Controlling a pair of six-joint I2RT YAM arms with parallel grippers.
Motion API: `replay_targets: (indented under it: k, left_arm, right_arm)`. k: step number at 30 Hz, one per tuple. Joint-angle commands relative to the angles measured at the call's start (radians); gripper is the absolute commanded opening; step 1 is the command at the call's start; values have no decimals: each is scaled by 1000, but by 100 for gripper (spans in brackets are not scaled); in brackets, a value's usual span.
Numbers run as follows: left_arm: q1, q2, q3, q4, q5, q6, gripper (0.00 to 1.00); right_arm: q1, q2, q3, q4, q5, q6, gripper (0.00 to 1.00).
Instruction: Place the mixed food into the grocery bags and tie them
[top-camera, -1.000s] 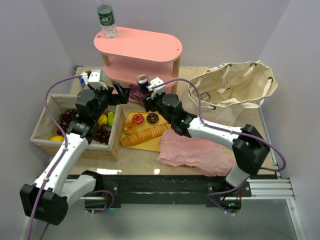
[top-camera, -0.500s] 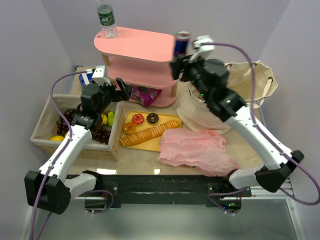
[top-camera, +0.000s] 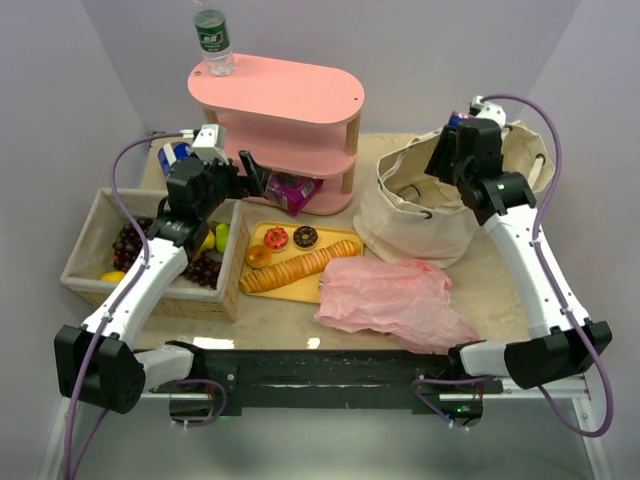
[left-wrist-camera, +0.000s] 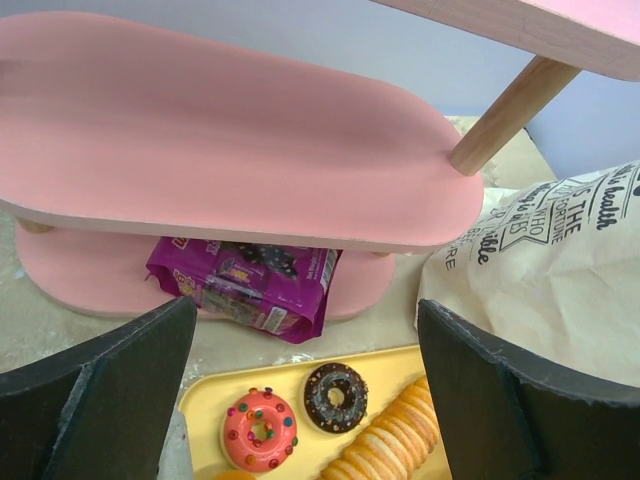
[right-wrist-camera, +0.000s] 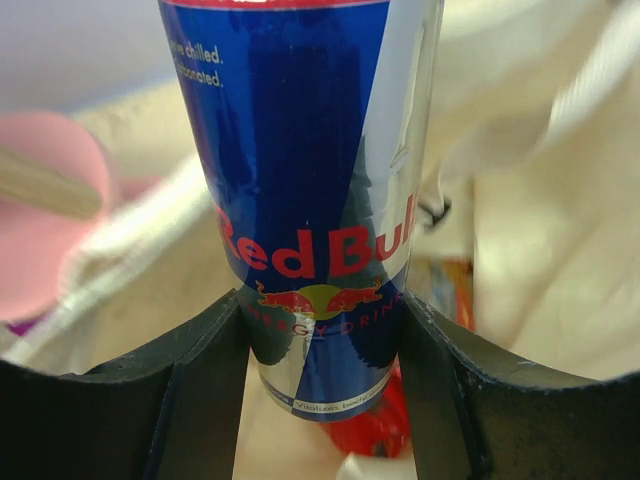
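My right gripper should keep lowering the Red Bull can (right-wrist-camera: 310, 200), which hangs over the beige canvas bag's opening (top-camera: 414, 184), until the can clears the bag's rim, and then let go.
My right gripper (right-wrist-camera: 320, 350) is shut on a blue and silver Red Bull can (right-wrist-camera: 310, 190), held upright over the open mouth of the beige canvas bag (top-camera: 430, 215). A red packet (right-wrist-camera: 375, 432) lies blurred inside the bag below the can. In the top view the right gripper (top-camera: 447, 152) is at the bag's back rim and hides the can. My left gripper (top-camera: 250, 176) is open and empty in front of the pink shelf's lower tier (left-wrist-camera: 230, 130), above a purple snack packet (left-wrist-camera: 245, 280). The pink plastic bag (top-camera: 390, 295) lies flat at the front. A water bottle (top-camera: 213, 40) stands on the top shelf.
A yellow tray (top-camera: 330, 285) holds doughnuts (left-wrist-camera: 335, 396) and a long loaf of bread (top-camera: 290, 268). A woven basket (top-camera: 90, 240) at the left holds grapes and fruit. A blue and white item (top-camera: 170, 156) stands behind the left wrist. Walls close in on both sides.
My right arm has carried the can from beside the shelf top, rightward to the canvas bag's mouth. The left gripper stays by the lower shelf, barely shifted.
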Motion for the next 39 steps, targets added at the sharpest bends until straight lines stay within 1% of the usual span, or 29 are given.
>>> replay_targets:
  k: [1,4,7,10,11,12,13,14,15,17,19,23,25,27,28,29,30,31,34,35,37,39]
  left_arm:
    - [-2,-5,40,-25,-31,29,97]
    - [-2,-13,30,-40,-60,24,97]
    - [-2,-8,28,-48,-65,17,97]
    - [-2,-7,37,-48,-81,-5,97]
    - [-2,-8,37,-80,-89,-19,97]
    - [-2,-13,37,-74,-91,-23,97]
    - [-2,-16,37,-72,-92,-28,97]
    - [-2,-18,37,-72,-95,-32,97]
    - [-2,-19,37,-69,-97,-37,97]
    - [-2,-18,42,-71,-97,-37,97]
    - [-2,-10,56,-72,-95,-26,97]
    - [3,5,114,-88,-112,15,97]
    - [11,19,174,-94,-121,46,98]
    - [34,38,238,-114,-126,72,99]
    - [46,65,317,-121,-135,93,99]
    - [78,83,356,-120,-135,102,100]
    - [95,102,394,-111,-135,113,100]
    - [110,148,481,-102,-160,138,100]
    - [149,263,601,-65,-167,167,100]
    - [159,290,664,-21,-161,179,100]
    - [166,366,706,26,-145,225,100]
    - [179,438,778,76,-109,234,100]
  right_arm:
    - [8,-51,-23,-57,0,139,0]
    - [6,-29,-63,-82,-21,170,0]
    - [8,16,-135,-60,-92,192,0]
    - [6,59,-167,-31,-139,205,0]
    - [6,65,-167,-28,-149,195,3]
    - [9,70,-166,-21,-152,187,10]
    - [6,65,-161,-22,-140,178,27]
    - [6,59,-159,-20,-124,155,38]
    - [6,48,-165,-8,-107,146,46]
    - [8,18,-176,-7,-58,111,72]
    - [6,-14,-173,-11,1,87,92]
    - [8,-87,-190,18,80,49,93]
    - [8,-119,-198,45,104,38,92]
    - [8,-180,-215,134,71,-3,91]
    - [6,-200,-233,168,52,-14,91]
    - [6,-229,-239,229,11,-34,91]
    - [8,-234,-241,249,-4,-37,91]
    - [6,-236,-233,260,-20,-37,91]
    - [8,-205,-186,268,-83,-32,89]
    - [9,-197,-173,266,-96,-23,89]
    - [8,-176,-152,274,-142,-14,87]
    - [9,-168,-147,295,-162,6,87]
